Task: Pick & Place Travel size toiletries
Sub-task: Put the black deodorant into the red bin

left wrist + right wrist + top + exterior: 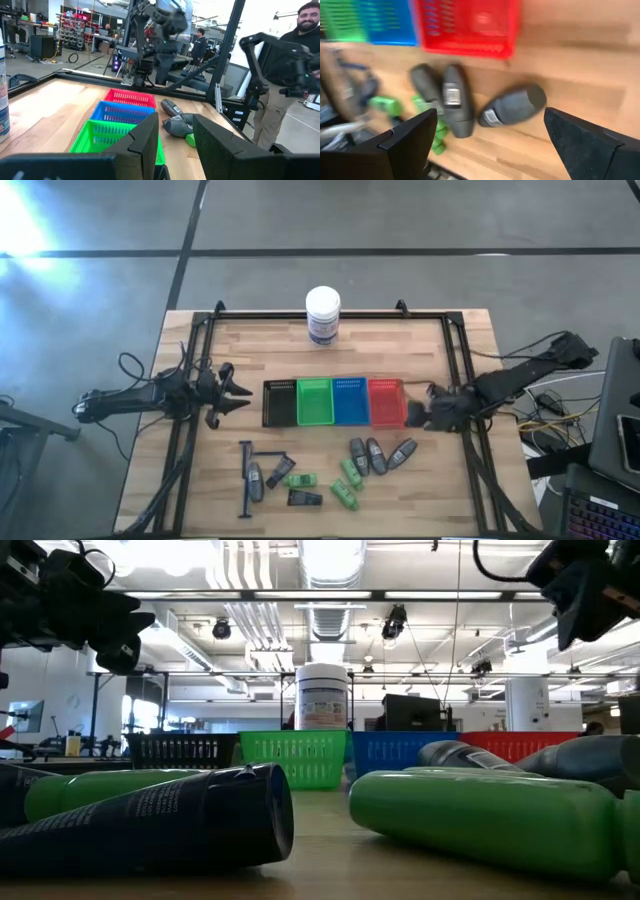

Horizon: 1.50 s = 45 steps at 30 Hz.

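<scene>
I should continue to lower my open fingers until they straddle its body [514,106] and then close them, as the grey tube [402,453] nearest my right gripper lies clear of its grey neighbours.
The travel size toiletries lie loose on the wooden table's near half. Three grey tubes [376,455] sit right of centre; in the right wrist view they show as grey tubes [454,100]. Green bottles [346,478], small dark tubes [305,498] and thin dark sticks [246,480] lie to their left. In the low view a dark tube [150,825] and a green bottle [480,815] lie close to the camera. My right gripper [418,415] [490,114] is open, raised above the table over the grey tubes, beside the red tray. My left gripper [238,392] [175,125] is part open, raised left of the black tray.
Four trays stand in a row mid-table: black [279,402], green [314,402], blue [350,402], red [385,402]. A white jar with a blue label [322,315] stands at the far edge. A black frame [455,340] borders the table. A person [285,75] stands beyond the right side.
</scene>
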Motion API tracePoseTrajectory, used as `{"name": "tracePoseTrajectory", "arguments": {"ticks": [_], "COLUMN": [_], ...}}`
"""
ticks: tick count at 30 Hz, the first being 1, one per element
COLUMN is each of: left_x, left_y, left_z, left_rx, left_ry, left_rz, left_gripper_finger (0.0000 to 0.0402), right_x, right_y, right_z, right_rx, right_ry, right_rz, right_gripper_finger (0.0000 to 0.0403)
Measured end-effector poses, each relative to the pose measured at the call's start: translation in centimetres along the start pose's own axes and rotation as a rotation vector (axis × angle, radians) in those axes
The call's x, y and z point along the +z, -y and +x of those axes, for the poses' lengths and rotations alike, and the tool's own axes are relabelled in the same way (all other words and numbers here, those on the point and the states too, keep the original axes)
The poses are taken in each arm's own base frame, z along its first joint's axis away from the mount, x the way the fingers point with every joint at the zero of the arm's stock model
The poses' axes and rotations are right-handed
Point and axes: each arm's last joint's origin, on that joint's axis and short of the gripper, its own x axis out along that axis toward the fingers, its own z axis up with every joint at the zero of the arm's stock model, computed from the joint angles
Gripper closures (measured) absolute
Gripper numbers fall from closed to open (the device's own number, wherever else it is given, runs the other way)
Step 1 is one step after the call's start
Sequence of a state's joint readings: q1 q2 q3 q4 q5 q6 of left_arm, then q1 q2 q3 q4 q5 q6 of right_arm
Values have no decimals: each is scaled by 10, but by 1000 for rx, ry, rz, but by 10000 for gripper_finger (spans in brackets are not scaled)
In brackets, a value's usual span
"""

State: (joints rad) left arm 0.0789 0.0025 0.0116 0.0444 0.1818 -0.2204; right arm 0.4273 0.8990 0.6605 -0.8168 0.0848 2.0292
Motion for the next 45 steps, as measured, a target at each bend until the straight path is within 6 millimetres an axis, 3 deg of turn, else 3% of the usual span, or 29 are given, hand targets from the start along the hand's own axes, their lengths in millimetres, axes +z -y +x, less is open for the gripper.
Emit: {"name": "tracePoseTrajectory", "arguments": {"ticks": [9,17,34,38,45], "left_x": [0,0,0,0,0], "left_y": [0,0,0,0,0], "left_z": [0,0,0,0,0], "left_rx": [0,0,0,0,0], "left_ry": [0,0,0,0,-1], "left_rz": [0,0,0,0,0], "left_gripper_finger": [275,275,275,275,275], "right_x": [-47,-59,-53,-54,-60], "right_y": [-26,-26,-14,-14,-13], "right_z": [58,90,122,122,115], "right_rx": [-295,-412,-478,-476,-438], "right_ry": [61,127,197,184,162], "right_rz": [144,210,155,117,40], "right_gripper_finger": [39,39,42,72,162]}}
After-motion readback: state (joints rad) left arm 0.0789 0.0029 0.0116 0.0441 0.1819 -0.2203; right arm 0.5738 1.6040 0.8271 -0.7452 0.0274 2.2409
